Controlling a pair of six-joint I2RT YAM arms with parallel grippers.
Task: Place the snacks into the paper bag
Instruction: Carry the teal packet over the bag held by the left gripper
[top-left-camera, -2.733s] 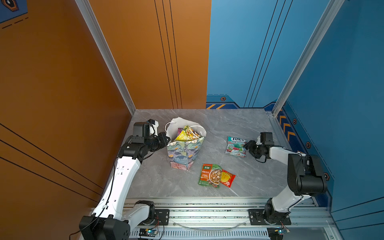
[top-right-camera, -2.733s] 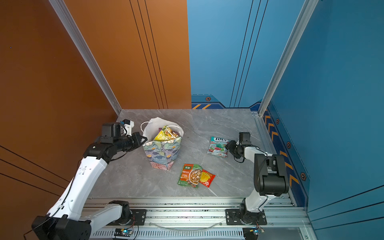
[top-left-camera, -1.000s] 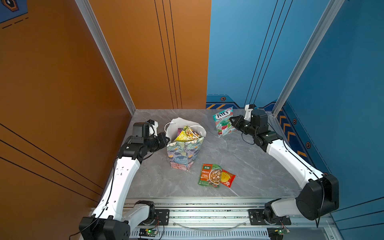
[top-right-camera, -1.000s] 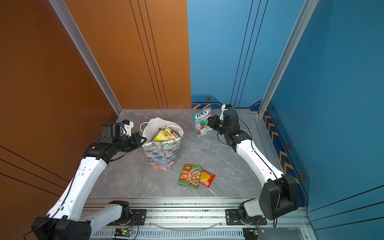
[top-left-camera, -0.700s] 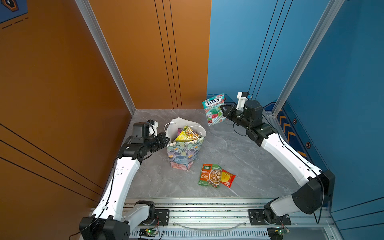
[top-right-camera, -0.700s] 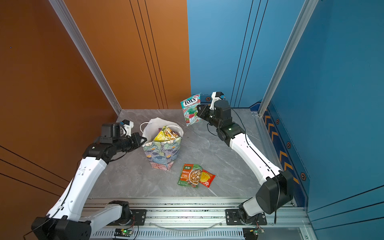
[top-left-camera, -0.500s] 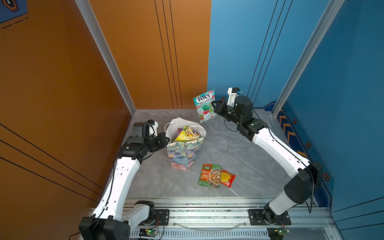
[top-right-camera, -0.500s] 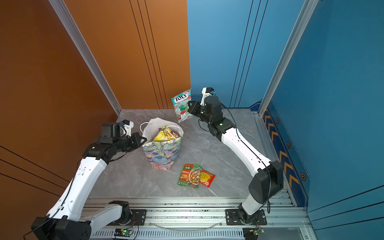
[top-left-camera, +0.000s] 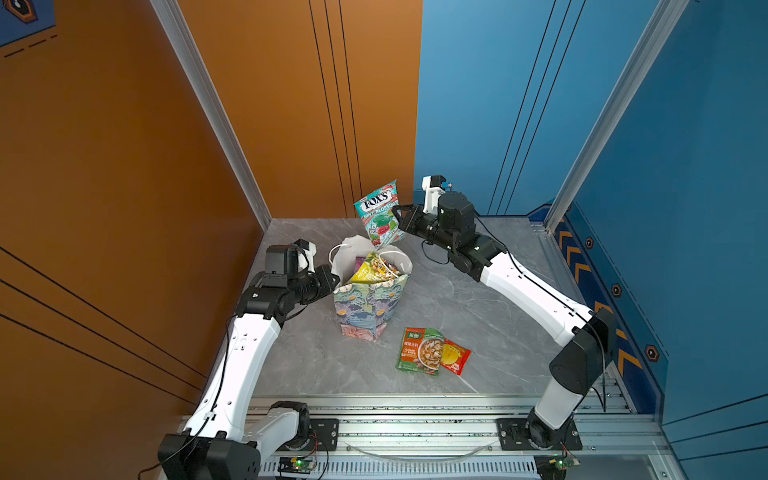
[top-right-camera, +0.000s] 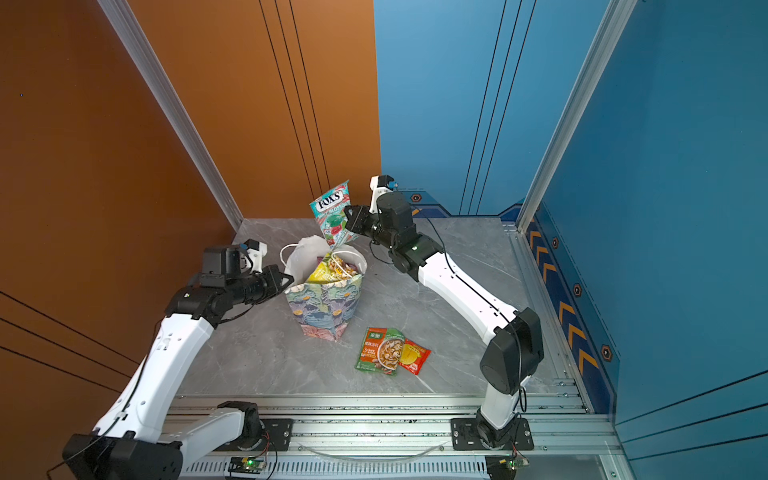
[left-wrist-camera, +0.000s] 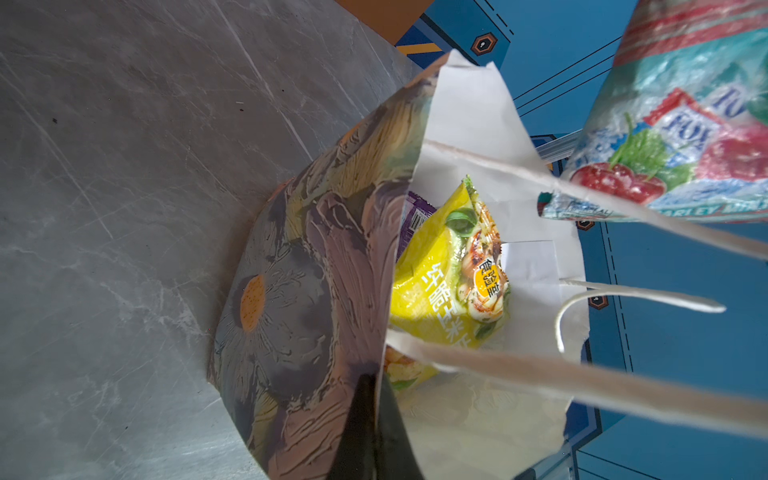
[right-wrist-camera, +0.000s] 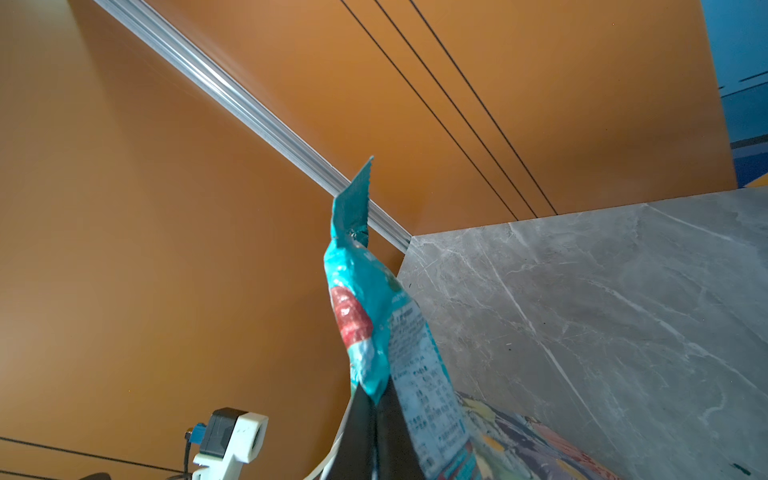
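The teal packet's lower end points down at the paper bag's open top, so my right gripper should keep lowering it until that end is inside, then let go.
The floral paper bag stands upright on the grey table. My left gripper is shut on its near-left rim. Inside show a yellow-green packet and a purple packet. My right gripper is shut on the edge of a teal FOX'S packet. The packet hangs in the air, its lower corner just above the bag's far rim. A green-orange sachet and a red sachet lie overlapping on the table, front right of the bag.
White cord handles hang across the bag's mouth. Orange walls close the left and back left, blue walls the back right and right. A metal rail with both arm bases runs along the table's front edge.
My right arm has lifted the teal packet off the table's right side and carried it left and up to just above the bag. The left arm and bag have stayed still.
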